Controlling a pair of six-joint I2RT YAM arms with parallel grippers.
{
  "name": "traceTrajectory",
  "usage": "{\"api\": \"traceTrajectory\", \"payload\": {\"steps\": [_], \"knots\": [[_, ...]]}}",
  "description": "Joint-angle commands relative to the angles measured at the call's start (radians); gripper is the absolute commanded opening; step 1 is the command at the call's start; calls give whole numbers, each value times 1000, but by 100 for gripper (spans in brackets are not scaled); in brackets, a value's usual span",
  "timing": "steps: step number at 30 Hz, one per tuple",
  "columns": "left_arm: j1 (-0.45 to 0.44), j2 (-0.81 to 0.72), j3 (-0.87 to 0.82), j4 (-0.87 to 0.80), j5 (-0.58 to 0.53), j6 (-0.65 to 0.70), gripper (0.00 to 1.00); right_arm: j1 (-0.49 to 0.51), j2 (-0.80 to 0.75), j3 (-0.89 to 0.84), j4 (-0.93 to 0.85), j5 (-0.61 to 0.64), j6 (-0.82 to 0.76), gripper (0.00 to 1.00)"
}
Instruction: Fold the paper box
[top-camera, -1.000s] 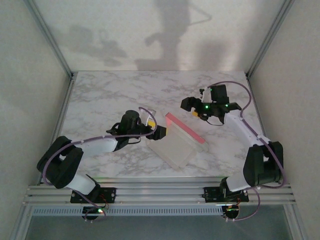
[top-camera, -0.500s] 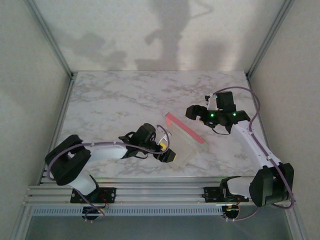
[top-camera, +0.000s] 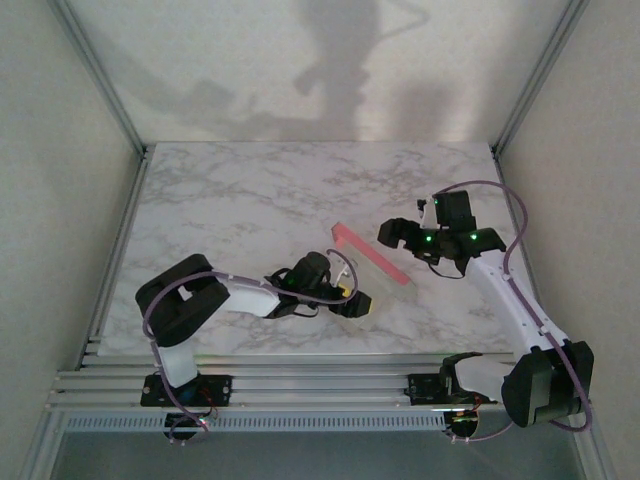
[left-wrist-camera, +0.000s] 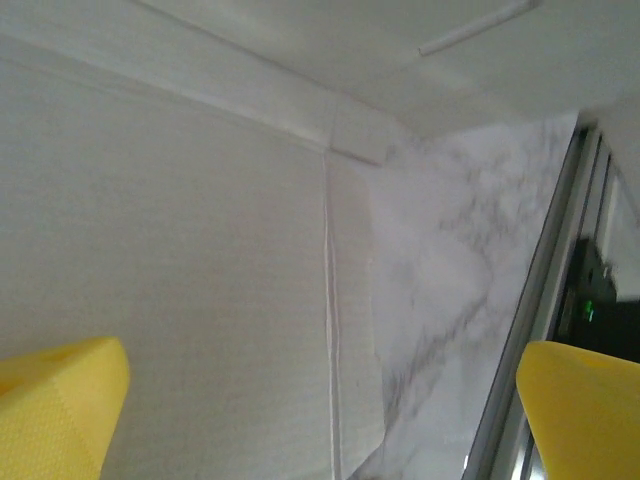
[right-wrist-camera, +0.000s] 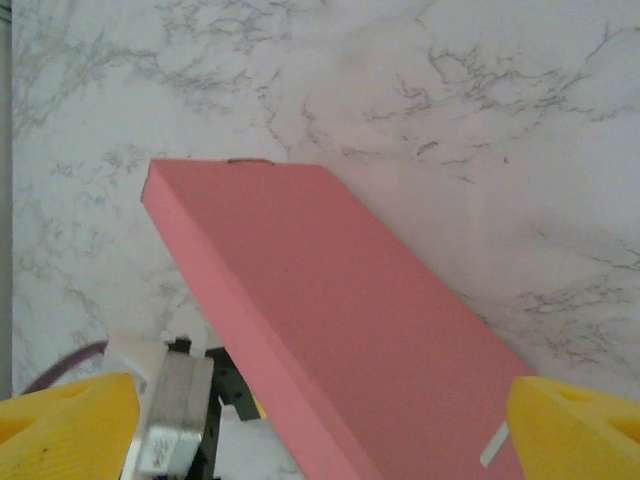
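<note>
Next, my right gripper swings the flap's near end (top-camera: 403, 278) toward the back wall first, because the pink flap (top-camera: 371, 253) slants toward the rails and the paper box lies crooked.
The paper box lies mid-table with its pink flap (top-camera: 370, 255) standing up along the far side. My left gripper (top-camera: 352, 300) hovers low over the box's near part, fingers wide open. In the left wrist view the box's white face (left-wrist-camera: 180, 270) with a crease line (left-wrist-camera: 330, 320) lies between my yellow fingertips (left-wrist-camera: 55, 400), and nothing is held by the left gripper (left-wrist-camera: 320, 425). My right gripper (top-camera: 395, 234) stands open just right of the pink flap. Its wrist view looks down on the pink panel (right-wrist-camera: 350, 320), which lies between the spread fingers of the right gripper (right-wrist-camera: 320, 430) without touching them.
The marble table (top-camera: 250, 200) is boxed in by white walls at the back and sides. Aluminium rails (top-camera: 320, 385) run along the near edge, close to the left gripper, and show as a dark strip (left-wrist-camera: 560, 300) in the left wrist view.
The left arm has swung right and toward the near edge, bringing its gripper from the box's left side to over its near part. The right gripper has shifted slightly right. Both stayed open.
</note>
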Motion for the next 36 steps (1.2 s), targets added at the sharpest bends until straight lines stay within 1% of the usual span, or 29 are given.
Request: {"api": "traceTrajectory", "payload": {"steps": [1, 7, 12, 15, 18, 22, 25, 31, 36], "knots": [[25, 47, 6, 86, -125, -139, 99, -4, -3, 41, -24, 22, -13, 94], [69, 58, -14, 162, -282, -286, 99, 0, 13, 91, -38, 34, -19, 93], [109, 71, -57, 243, -357, -387, 99, 40, 59, 159, -50, 39, -14, 88], [115, 74, -59, 280, -344, -385, 99, 86, 81, 194, -68, 40, 18, 83], [116, 72, -52, 281, -330, -368, 99, 124, 89, 195, -69, 3, 72, 79], [117, 73, -53, 279, -324, -357, 99, 173, 88, 163, -83, 16, 132, 72], [118, 73, -51, 279, -317, -352, 99, 204, 89, 140, -96, 53, 159, 67], [117, 69, -61, 280, -322, -346, 99, 230, 98, 101, -87, 99, 214, 59], [117, 69, -65, 284, -325, -347, 99, 240, 94, 78, -104, 138, 242, 58]]}}
